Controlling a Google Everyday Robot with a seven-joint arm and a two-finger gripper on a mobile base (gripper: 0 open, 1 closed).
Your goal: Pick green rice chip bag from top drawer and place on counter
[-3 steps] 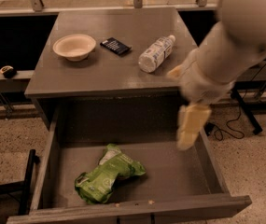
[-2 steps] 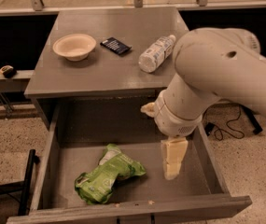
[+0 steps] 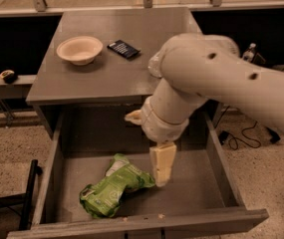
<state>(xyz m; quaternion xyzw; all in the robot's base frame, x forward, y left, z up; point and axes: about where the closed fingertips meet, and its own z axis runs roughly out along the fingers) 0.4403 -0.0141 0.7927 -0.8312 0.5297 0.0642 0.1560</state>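
Note:
The green rice chip bag point(image 3: 113, 189) has creases across its crumpled body point(image 3: 119, 179), so I expect it to hang down below the robot's gripper when the robot lifts it out of the drawer.
The green rice chip bag point(image 3: 113, 187) lies crumpled on the floor of the open top drawer point(image 3: 196, 193), left of centre. My gripper point(image 3: 162, 169) hangs down into the drawer from the big white arm, just right of the bag's right end and about level with it. The counter point(image 3: 106, 73) is the grey top behind the drawer. The arm covers the counter's right part.
A cream bowl point(image 3: 79, 49) and a small dark packet point(image 3: 123, 49) sit on the counter at the back left. The drawer's side walls and front edge point(image 3: 141, 225) box in the gripper. A black chair frame point(image 3: 27, 193) stands to the left.
The arm has swung left and down into the drawer. My gripper has moved from the drawer's right side to right beside the bag. The arm now hides the water bottle.

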